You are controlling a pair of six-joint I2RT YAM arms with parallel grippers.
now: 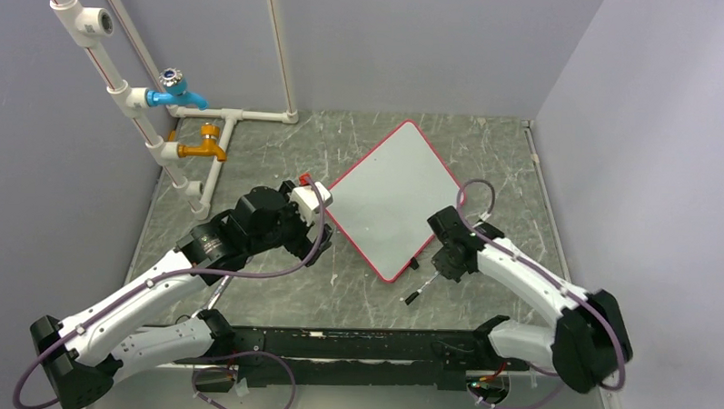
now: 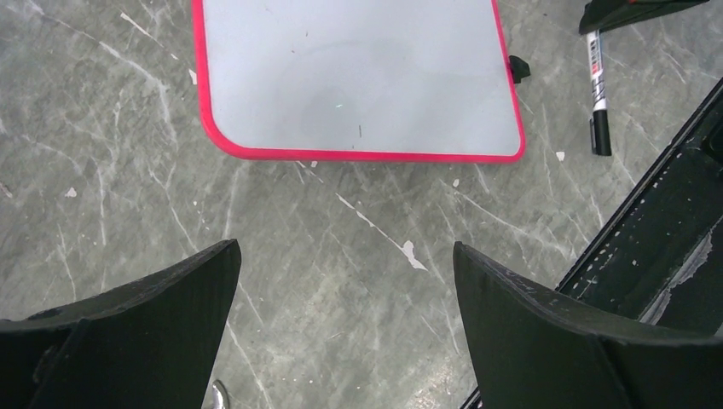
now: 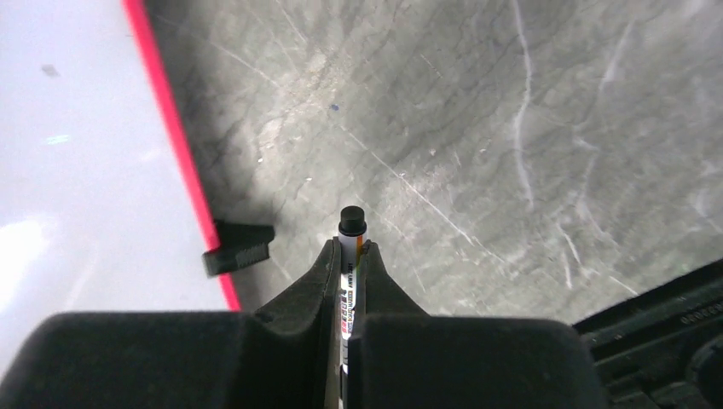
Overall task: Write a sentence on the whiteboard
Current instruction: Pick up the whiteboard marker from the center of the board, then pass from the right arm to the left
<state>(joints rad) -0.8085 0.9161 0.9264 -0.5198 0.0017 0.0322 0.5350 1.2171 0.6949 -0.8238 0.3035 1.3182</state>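
Note:
I keep moving my left gripper in toward the black cap, which my right gripper leaves free as it holds the marker's white body [image 1: 427,282], until my left gripper closes on that cap [image 1: 412,298].
The whiteboard [image 1: 390,201] lies flat on the table, turned like a diamond, white with a red rim. It also shows in the left wrist view [image 2: 358,77] and the right wrist view [image 3: 77,170]. The sentence is not on it; I see only a few tiny specks. My right gripper [image 1: 441,267] [image 3: 351,249] is shut on a black-and-white marker [image 1: 419,291] [image 3: 352,223] [image 2: 597,85], low over the table just off the board's near corner. My left gripper [image 1: 316,247] [image 2: 345,256] is open and empty above the table beside the board's left edge.
A small black ribbed piece [image 3: 239,247] [image 2: 517,66] lies against the board's red rim by the marker. White pipes with a blue tap [image 1: 176,93] and an orange tap [image 1: 206,147] stand at the back left. A black rail [image 1: 362,345] runs along the near edge.

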